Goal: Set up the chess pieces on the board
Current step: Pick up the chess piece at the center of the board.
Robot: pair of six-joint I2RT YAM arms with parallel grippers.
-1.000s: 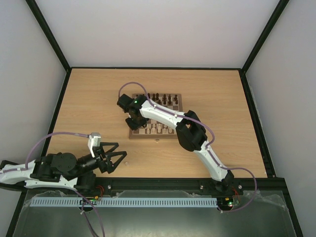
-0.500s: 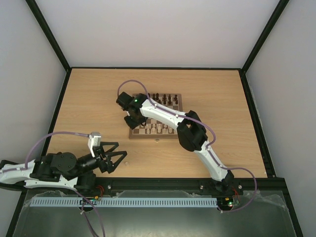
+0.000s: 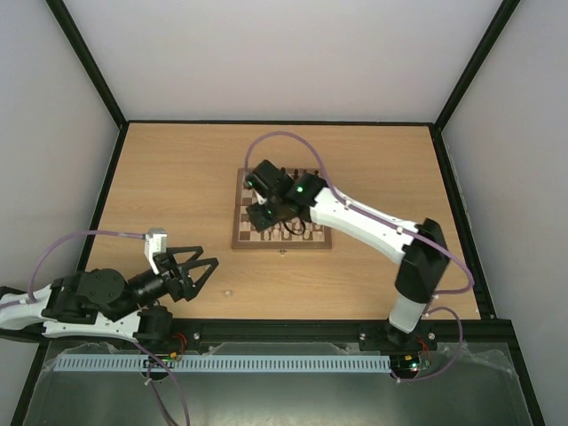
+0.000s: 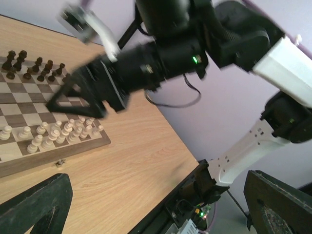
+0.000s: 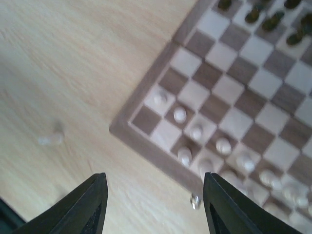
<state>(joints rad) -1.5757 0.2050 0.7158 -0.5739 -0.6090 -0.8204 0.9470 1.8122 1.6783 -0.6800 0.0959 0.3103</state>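
Note:
The loose pale piece [image 3: 228, 293] is clear of the board and my left gripper, so my right gripper should go on toward the front edge of the table and close around that piece.
The board [image 3: 311, 245] lies mid-table. Dark pieces line its far rows and pale chess pieces [image 3: 286, 232] fill its near rows. My right gripper [image 3: 262, 218] hangs over the board's near-left part, open and holding nothing. In the right wrist view its gripper [image 5: 153, 197] hovers above the board's near rim [image 5: 151, 156], by the corner, with pale chess pieces [image 5: 180, 115] on the squares there. Two loose pale pieces [image 5: 48, 140] lie on the table off the board's near-left corner, and one is seen from above. My left gripper [image 3: 190, 270] is open, high near the front edge.
The left wrist view shows the board's front rim [image 4: 83, 148], its small latch [image 4: 60, 163], dark pieces [image 4: 29, 66] and the right arm's gripper [image 4: 78, 95] above it. A black frame rail [image 3: 284, 327] runs along the near edge.
The right arm has swung its elbow far to the right. Its gripper has moved from the board's left edge to over the near-left squares and opened. The left gripper has drawn back to the left.

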